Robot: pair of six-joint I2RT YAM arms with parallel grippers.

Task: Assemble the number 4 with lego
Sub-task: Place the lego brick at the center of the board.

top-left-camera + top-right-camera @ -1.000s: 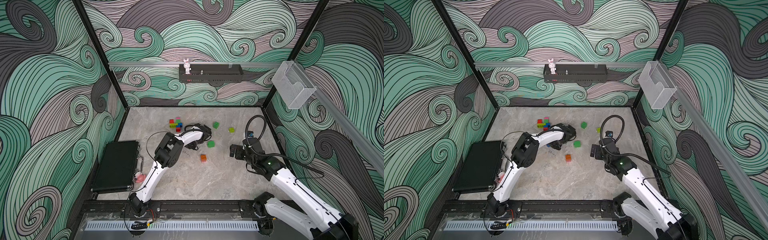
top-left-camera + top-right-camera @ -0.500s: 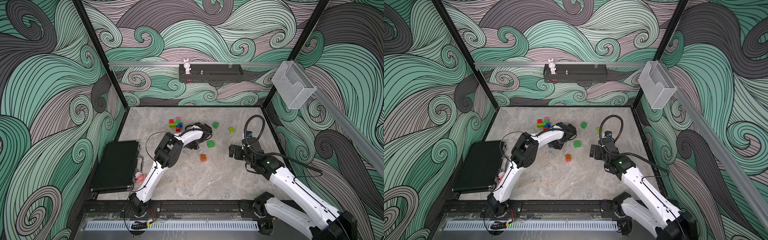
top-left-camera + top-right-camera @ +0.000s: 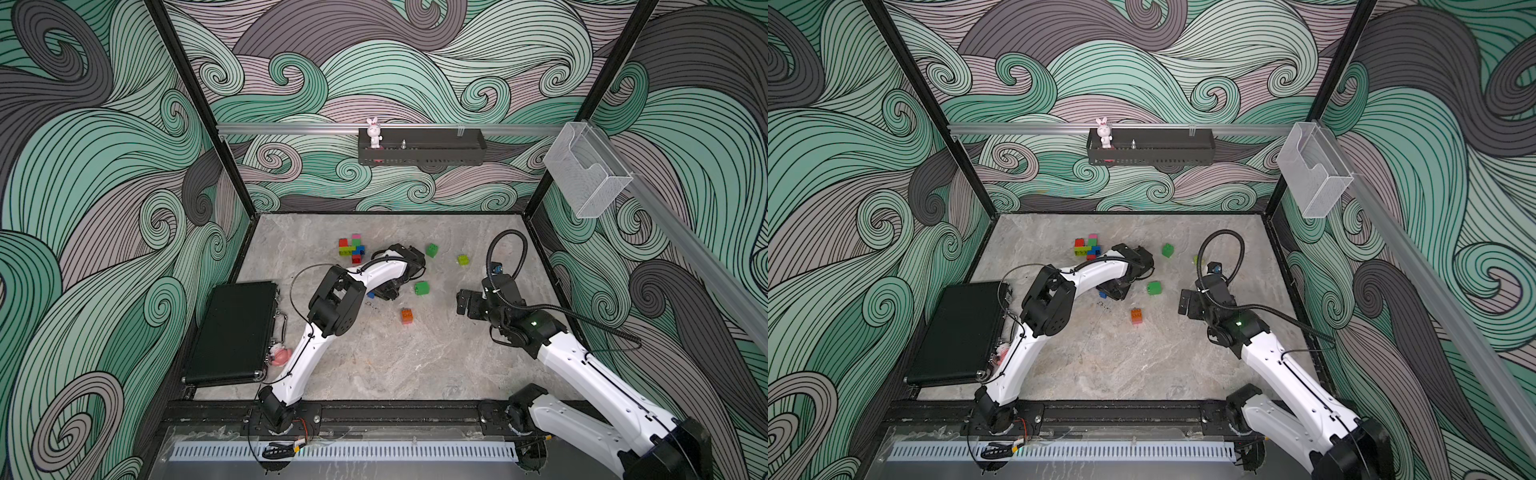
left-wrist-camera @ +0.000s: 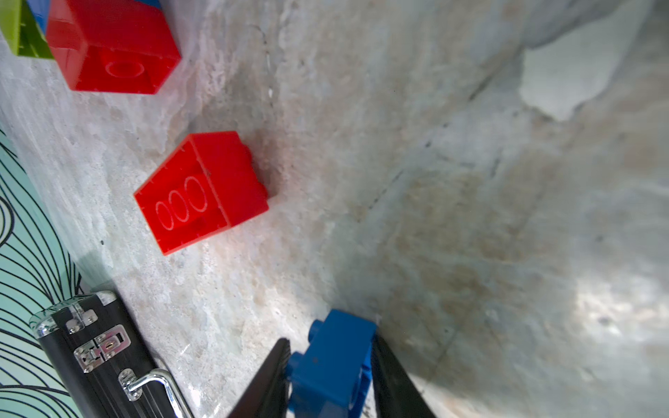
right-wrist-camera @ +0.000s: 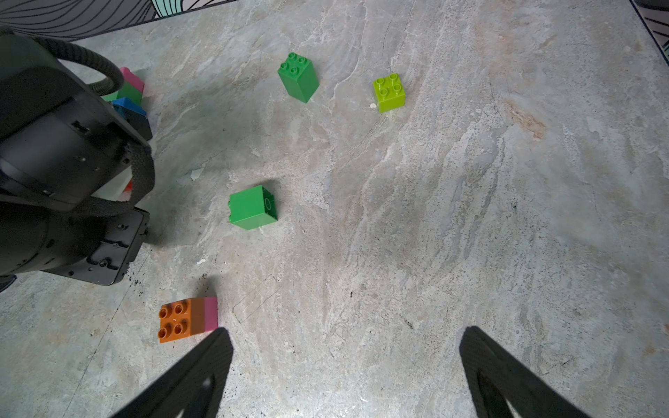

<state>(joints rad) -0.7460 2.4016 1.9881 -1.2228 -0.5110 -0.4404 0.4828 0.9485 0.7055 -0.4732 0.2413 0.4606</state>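
The blue brick is pinched by my left gripper across its studs and open bottom side [image 4: 313, 333], so my left gripper should move away and my right gripper should take the brick [image 3: 370, 295].
Several lego bricks joined in red, lime, blue, green and pink lie at the back as a cluster [image 3: 352, 249] [image 3: 1088, 247]. My left gripper [image 3: 384, 293] [image 4: 330, 340] is low over the table in front of it. Its fingers lie against both sides of a blue brick [image 4: 333, 365] [image 3: 371, 295]. A loose red brick [image 4: 202, 191] lies on its side between that brick and the cluster. Two green bricks [image 3: 432, 250] [image 3: 421, 288], a lime one [image 3: 463, 260] and an orange-pink pair [image 3: 407, 316] [image 5: 188, 320] lie scattered. My right gripper [image 3: 463, 303] [image 5: 346, 331] hangs open and empty right of the orange-pink pair.
A black case [image 3: 232, 332] lies along the left edge with a small pink object [image 3: 282, 355] beside it. A black shelf [image 3: 422, 151] on the back wall carries a white rabbit [image 3: 374, 132]. A clear box [image 3: 586, 174] hangs on the right wall.
The left wrist has crept slightly toward the back right. The right arm has crept slightly to the left.
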